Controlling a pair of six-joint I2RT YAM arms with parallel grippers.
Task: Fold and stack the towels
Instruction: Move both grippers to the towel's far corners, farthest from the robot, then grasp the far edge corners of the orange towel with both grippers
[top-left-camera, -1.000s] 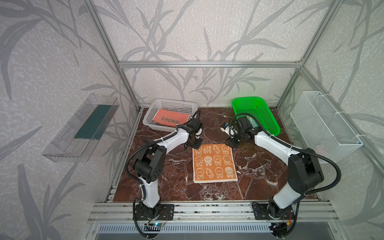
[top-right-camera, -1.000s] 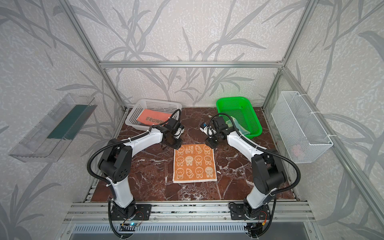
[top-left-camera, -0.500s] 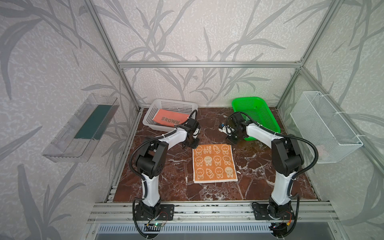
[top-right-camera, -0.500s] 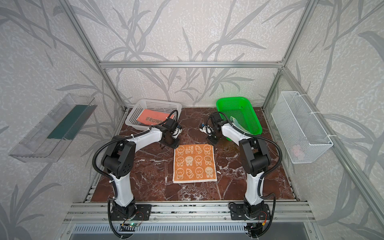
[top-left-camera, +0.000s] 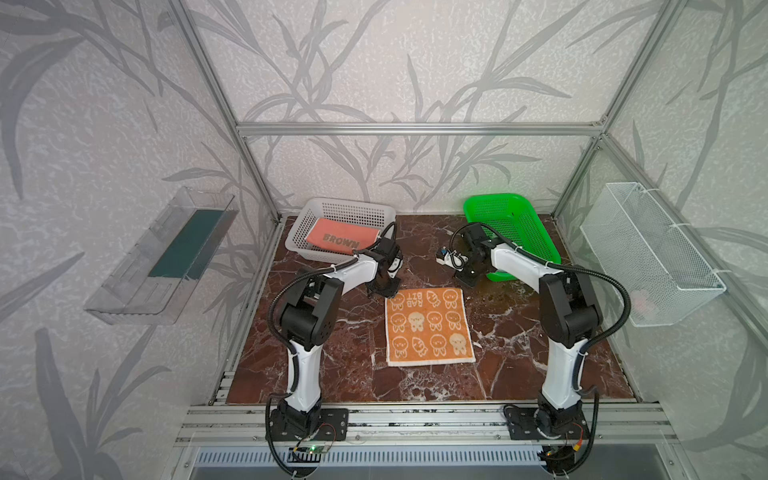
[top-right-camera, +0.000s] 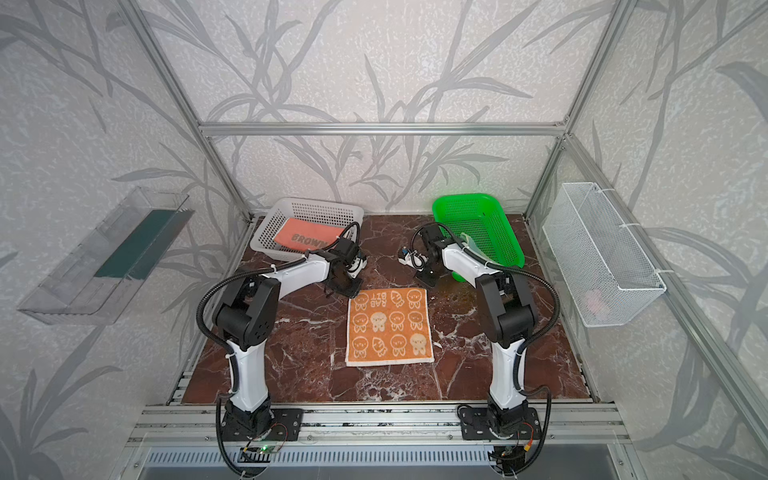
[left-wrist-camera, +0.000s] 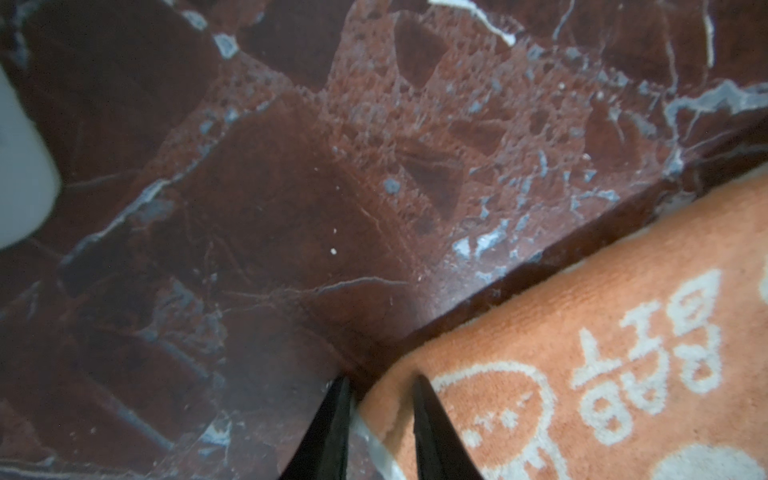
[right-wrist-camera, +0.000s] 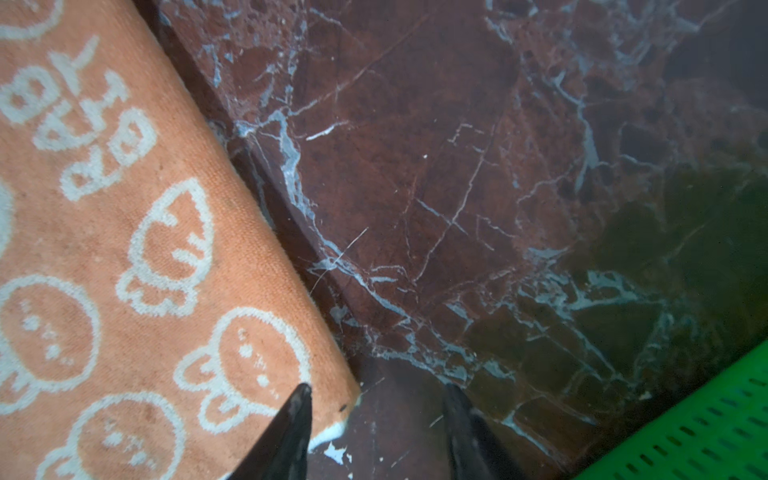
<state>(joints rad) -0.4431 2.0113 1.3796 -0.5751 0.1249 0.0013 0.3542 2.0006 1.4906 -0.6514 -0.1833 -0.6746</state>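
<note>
I need to use my right gripper too, because my left gripper is closing on just one corner of the orange towel and the far edge's other corner (top-left-camera: 462, 289) is loose. My right gripper should pinch that corner (right-wrist-camera: 342, 397) before the fold.
The orange towel (top-left-camera: 428, 328) with cream rabbit faces lies flat in the middle of the marble table in both top views (top-right-camera: 388, 328). My left gripper (top-left-camera: 384, 291) is down at its far left corner. In the left wrist view the gripper (left-wrist-camera: 380, 380) has the bunched corner of the towel (left-wrist-camera: 582, 332) pinched between its narrow jaws. My right gripper (top-left-camera: 465, 279) is at the far right corner. Its jaws (right-wrist-camera: 376, 392) stand open, one fingertip over the towel corner (right-wrist-camera: 104, 249), the other over bare marble. A salmon-pink towel (top-left-camera: 343, 237) marked BROWN lies in the white basket (top-left-camera: 345, 208).
A green basket (top-left-camera: 511, 220) stands at the back right, close behind my right arm, and its rim shows in the right wrist view (right-wrist-camera: 685, 436). A wire basket (top-left-camera: 648, 257) hangs on the right wall. A clear shelf (top-left-camera: 166, 257) hangs on the left wall.
The left jaws have narrowed onto the towel's far left corner. The right arm's elbow has swung inward while its gripper stayed by the far right corner, still open.
</note>
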